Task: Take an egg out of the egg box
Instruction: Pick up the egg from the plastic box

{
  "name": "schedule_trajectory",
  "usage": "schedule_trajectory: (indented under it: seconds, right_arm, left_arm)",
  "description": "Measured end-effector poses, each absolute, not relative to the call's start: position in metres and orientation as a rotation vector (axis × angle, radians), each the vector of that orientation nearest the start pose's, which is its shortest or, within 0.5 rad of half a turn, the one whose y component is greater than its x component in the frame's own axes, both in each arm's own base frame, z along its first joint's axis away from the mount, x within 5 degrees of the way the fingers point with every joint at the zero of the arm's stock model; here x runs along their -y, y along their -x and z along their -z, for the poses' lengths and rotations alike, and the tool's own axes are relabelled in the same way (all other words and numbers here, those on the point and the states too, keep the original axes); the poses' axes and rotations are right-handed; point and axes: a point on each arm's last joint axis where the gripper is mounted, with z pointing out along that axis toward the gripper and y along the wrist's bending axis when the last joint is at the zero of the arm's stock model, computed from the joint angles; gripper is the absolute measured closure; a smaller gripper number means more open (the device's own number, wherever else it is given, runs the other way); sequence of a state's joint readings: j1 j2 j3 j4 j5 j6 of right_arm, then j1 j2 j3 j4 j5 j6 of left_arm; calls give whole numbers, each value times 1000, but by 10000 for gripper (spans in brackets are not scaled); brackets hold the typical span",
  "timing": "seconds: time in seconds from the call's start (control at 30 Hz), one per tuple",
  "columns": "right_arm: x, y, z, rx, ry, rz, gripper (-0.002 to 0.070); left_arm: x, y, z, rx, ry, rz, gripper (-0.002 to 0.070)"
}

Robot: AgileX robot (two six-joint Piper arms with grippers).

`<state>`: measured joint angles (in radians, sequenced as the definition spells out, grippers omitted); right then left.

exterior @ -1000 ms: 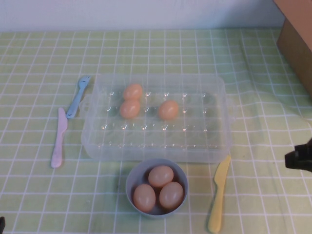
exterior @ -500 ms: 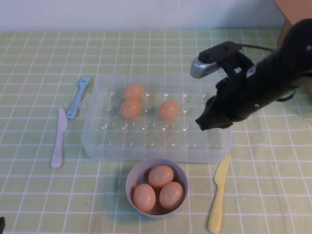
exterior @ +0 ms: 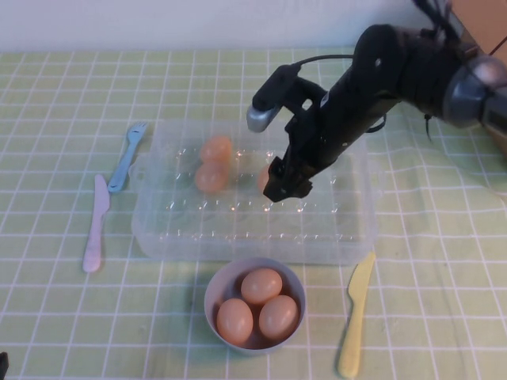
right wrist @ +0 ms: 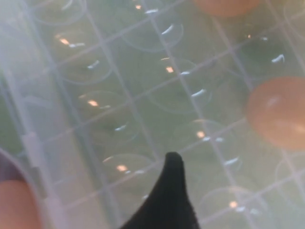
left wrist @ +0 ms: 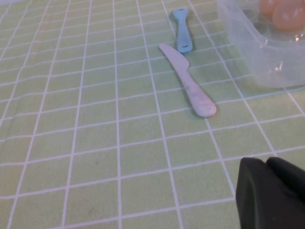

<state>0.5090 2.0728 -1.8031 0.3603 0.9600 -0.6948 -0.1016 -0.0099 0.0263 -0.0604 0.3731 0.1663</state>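
I expect the egg from the egg box (exterior: 264, 180) to rest on top of the other eggs when I lower it in, because eggs already crowd the bottom (exterior: 257, 306) of the grey bowl.
The clear egg box (exterior: 341, 237) lies mid-table with three peach-tan eggs in its cups: two at the left (exterior: 215, 148) (exterior: 211, 177), and a third egg (exterior: 262, 176) partly covered by my right gripper (exterior: 283, 188). That gripper hangs low over the box, just beside the third egg. In the right wrist view one dark finger (right wrist: 174, 186) shows alone over empty cups (right wrist: 119, 71), and the egg (right wrist: 279, 112) sits to one side, untouched. My left gripper (left wrist: 271, 191) is parked shut and empty over the cloth, far from the box (left wrist: 267, 57).
A grey bowl (exterior: 212, 294) with three eggs stands in front of the box. A yellow knife (exterior: 355, 317) lies at its right. A pink knife (exterior: 95, 226) and a blue fork (exterior: 127, 157) lie left of the box. A cardboard box (exterior: 483, 24) is at the far right.
My right arm swung in from the table's right edge, crossed leftward over the egg box and came down beside the right-hand egg. The eggs and the left arm have not moved.
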Motion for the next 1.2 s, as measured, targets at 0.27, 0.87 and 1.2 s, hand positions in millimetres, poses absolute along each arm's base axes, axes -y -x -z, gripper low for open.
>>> schedule_trajectory:
  seconds: [0.27,0.87,1.2]
  right_arm:
    - [-256,-412,-220,-2102,1445,-277,85]
    - [-265,-434,-185,-2071,1377,-235,84]
    - [-264,-437,-178,-2073,1368,-227,109]
  left_arm:
    - [7,-52,-171,-1860,-213,15,678]
    - [7,-52,-171,-1860,-213,15,678]
    - [7,-52,-171,-1860,-213,15,678]
